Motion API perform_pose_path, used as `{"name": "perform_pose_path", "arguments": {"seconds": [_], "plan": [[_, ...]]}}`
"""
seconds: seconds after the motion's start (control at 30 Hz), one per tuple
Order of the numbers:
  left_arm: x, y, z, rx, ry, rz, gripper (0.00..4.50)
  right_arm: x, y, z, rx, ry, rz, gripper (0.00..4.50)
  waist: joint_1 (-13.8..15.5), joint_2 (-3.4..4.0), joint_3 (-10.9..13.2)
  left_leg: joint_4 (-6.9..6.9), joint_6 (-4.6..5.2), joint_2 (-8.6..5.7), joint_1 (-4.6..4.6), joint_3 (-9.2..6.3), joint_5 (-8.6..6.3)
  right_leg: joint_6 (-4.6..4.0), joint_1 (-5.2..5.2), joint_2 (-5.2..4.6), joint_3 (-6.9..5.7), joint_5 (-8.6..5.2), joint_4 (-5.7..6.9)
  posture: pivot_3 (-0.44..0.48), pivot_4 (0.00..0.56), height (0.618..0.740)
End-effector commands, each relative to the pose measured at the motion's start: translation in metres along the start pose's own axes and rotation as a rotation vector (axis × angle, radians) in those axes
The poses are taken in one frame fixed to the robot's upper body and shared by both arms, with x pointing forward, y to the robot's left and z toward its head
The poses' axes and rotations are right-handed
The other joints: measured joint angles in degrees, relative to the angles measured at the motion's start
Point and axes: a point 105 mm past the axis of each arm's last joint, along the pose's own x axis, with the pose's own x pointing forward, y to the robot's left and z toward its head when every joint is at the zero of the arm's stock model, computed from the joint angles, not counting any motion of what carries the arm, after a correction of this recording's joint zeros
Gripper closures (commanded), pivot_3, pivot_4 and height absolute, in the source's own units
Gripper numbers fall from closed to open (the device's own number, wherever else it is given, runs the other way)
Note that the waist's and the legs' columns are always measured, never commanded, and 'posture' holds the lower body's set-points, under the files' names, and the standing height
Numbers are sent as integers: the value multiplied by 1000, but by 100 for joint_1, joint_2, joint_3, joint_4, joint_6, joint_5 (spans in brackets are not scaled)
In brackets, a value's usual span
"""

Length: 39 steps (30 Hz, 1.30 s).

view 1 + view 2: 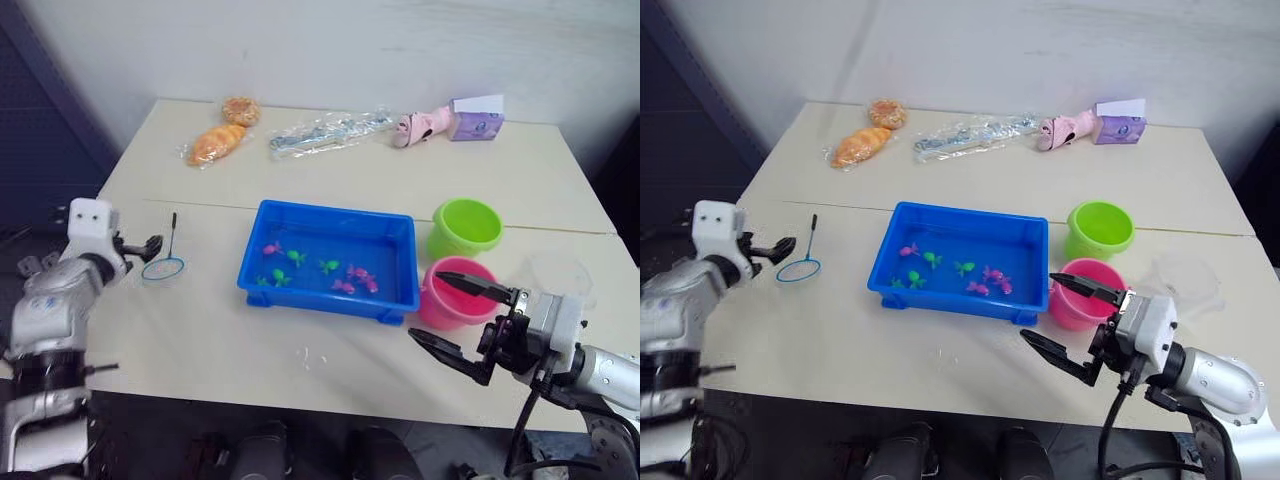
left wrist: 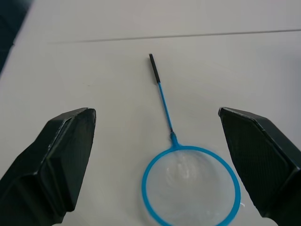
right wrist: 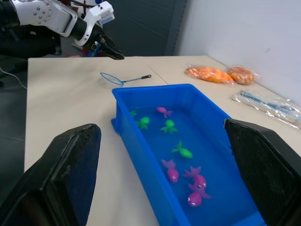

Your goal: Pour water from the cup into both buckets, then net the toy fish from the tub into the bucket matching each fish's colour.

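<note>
The mesh [image 1: 163, 269] lies nearly flat across its blue hoop, so the net [image 1: 168, 257] will sag only slightly and cradle a toy fish on top when I scoop.
The blue tub [image 1: 330, 211] sits mid-table with water and several green and pink toy fish [image 1: 328, 266] in it. To its right stand the lime green bucket [image 1: 465, 226] and, nearer me, the pink bucket [image 1: 452, 300]. A clear cup [image 1: 1186, 276] rests right of the pink bucket. The net [image 1: 163, 267] lies flat on the table left of the tub, handle pointing away from me. My left gripper [image 1: 148, 245] hovers open just left of the net [image 2: 190, 186], holding nothing. My right gripper [image 1: 428, 306] is open and empty in front of the pink bucket, facing the tub [image 3: 155, 92].
Along the table's far side lie two bagged breads [image 1: 218, 143], a clear plastic bag [image 1: 325, 132], a pink toy [image 1: 420, 125] and a purple box [image 1: 476, 121]. A seam crosses the table behind the tub. The table's near edge runs just below my right gripper.
</note>
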Motion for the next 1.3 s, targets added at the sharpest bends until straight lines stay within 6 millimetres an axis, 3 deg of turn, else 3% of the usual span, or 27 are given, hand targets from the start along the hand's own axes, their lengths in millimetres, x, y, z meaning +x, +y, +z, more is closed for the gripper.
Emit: {"name": "perform_pose_path", "arguments": {"seconds": [0.03,0.37,0.47,0.73,0.83,0.9,1.07,1.17,1.3], "plan": [[16,0,-4,-7,55,30,0,6,-1,10,-52,-30,-26,81,-15,-1,0,7,0,1,-4,0,0,0,-4,0,-1,0,6,0,150,740],[47,-12,-12,-72,95,27,0,10,-3,15,-66,-24,-102,81,-30,-19,9,57,1,2,-40,-9,-1,2,-26,0,-10,-1,38,0,150,740],[51,-18,-20,-77,141,19,823,9,-4,17,-71,-25,-114,0,-26,-20,9,61,1,0,-42,-9,0,2,-26,-1,-13,-1,40,0,150,740],[51,-21,-39,-58,218,6,4252,8,-5,16,-66,-27,-126,0,-39,-21,7,64,1,0,-40,-9,0,2,-25,-1,-12,-1,46,0,150,740],[49,-13,-37,-68,198,24,4421,7,-5,16,-65,-25,-131,0,-43,-21,7,67,1,0,-39,-9,0,2,-25,-1,-12,-1,48,0,150,740],[46,-1,-25,-82,129,51,4421,5,-3,16,-63,-23,-134,0,-49,-21,7,67,1,0,-39,-9,0,2,-25,-1,-11,-1,49,0,150,740],[31,6,46,-97,-230,-104,4421,4,-2,17,-62,-21,-132,0,-52,-35,15,67,-7,8,-43,-8,5,2,-31,5,-13,-1,50,0,150,740],[1,-16,88,38,-436,-409,4421,8,-1,22,-52,-5,-96,0,-51,-36,16,71,-7,6,-46,-9,5,2,-30,4,-14,-1,50,0,150,740],[-58,-72,108,396,-694,-842,4421,16,-7,26,25,31,-40,0,-63,-30,18,76,-4,5,-44,-10,4,0,-21,-1,-12,0,40,0,150,740]]}}
